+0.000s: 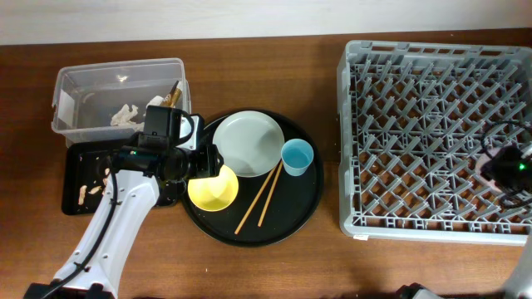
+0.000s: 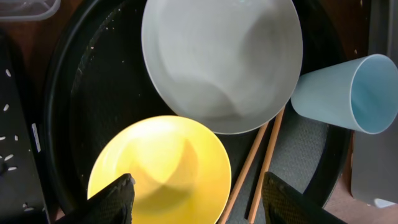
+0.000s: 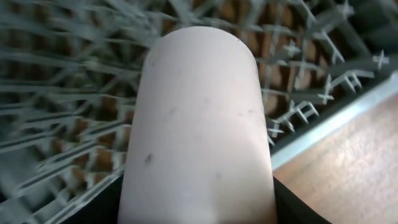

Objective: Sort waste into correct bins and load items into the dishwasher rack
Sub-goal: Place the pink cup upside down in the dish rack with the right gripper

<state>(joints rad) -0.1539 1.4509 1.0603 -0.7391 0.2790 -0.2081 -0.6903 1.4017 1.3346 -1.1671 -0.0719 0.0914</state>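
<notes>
Next, my left gripper picks up the light blue cup (image 1: 297, 158) and hands it to my right gripper, because the grey dishwasher rack (image 1: 428, 141) is far from my left gripper.
My left gripper (image 1: 202, 164) (image 2: 198, 180) is open and hangs over the small yellow bowl (image 1: 213, 189) (image 2: 158, 168) on the round black tray. The grey-green plate (image 1: 248, 142) (image 2: 221, 59), the light blue cup (image 1: 297, 157) (image 2: 348, 93) and the wooden chopsticks (image 1: 261, 198) (image 2: 258, 168) lie on the same tray. My right gripper (image 1: 497, 172) (image 3: 199, 208) is shut on the pink cup (image 3: 199, 118) over the right side of the grey dishwasher rack (image 1: 366, 141) (image 3: 56, 124). White paper (image 1: 125, 115) and gold foil (image 1: 173, 97) lie in the clear tub (image 1: 75, 83). Food scraps (image 1: 87, 193) lie in the shallow black tray (image 1: 73, 166).
The round black tray (image 1: 295, 212) (image 2: 81, 93) sits between the two bins and the rack. Bare brown table shows in front of the tray and in the gap left of the rack. The left arm reaches up from the front left.
</notes>
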